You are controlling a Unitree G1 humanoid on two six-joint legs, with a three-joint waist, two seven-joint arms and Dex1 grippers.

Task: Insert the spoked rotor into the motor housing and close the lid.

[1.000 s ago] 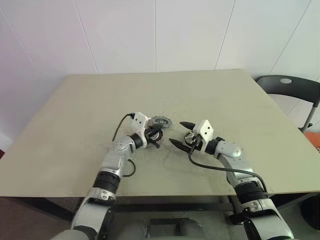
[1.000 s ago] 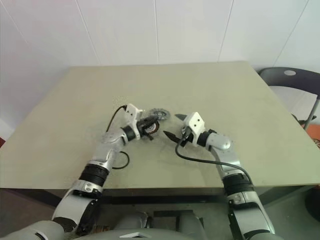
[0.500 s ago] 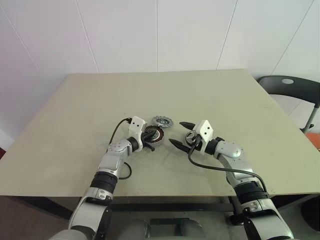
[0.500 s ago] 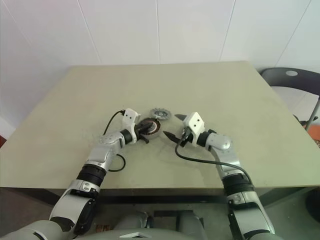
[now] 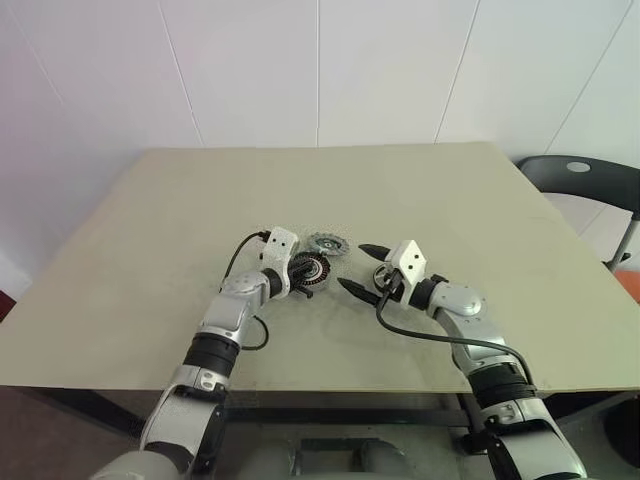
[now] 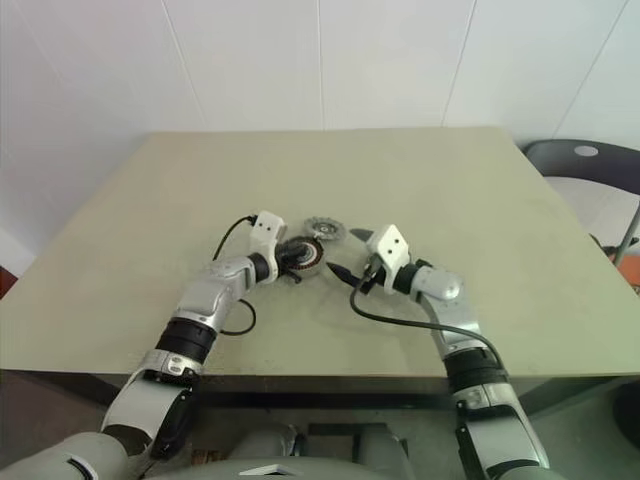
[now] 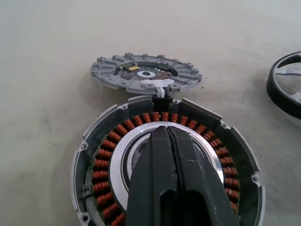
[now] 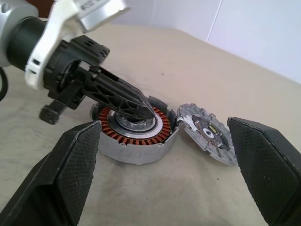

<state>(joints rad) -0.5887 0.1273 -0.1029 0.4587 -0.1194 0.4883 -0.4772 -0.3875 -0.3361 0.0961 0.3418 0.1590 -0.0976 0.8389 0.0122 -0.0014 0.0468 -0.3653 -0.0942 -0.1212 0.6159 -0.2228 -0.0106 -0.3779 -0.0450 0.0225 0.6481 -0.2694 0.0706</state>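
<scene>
My left gripper is blocking the housing's central hub (image 5: 312, 268) with its shut fingers, so it should move up and back away before the spoked rotor goes in.
The motor housing (image 7: 104, 165), a silver-rimmed ring of copper windings, lies flat on the table (image 5: 150, 230). My left gripper (image 7: 165, 130) is shut, and its tips reach down into the housing's central hub (image 8: 136, 123). The lid (image 7: 146, 75), a ribbed grey disc, lies just beyond the housing (image 5: 310, 270) and is joined to it by a short white wire. The spoked rotor (image 7: 285, 89), dark-rimmed with silver spokes, rests on the table beside the housing, toward my right arm. My right gripper (image 5: 352, 265) is open and empty, its fingers (image 8: 75, 165) spread toward the housing and lid (image 8: 209, 134).
A dark chair (image 5: 575, 172) stands past the table's right edge. Black cables loop from both wrists over the table near its front edge. A white panelled wall runs behind the table's far edge.
My left gripper has tipped downward over the housing, staying shut. The housing now shows flat on the table. The right arm has kept still.
</scene>
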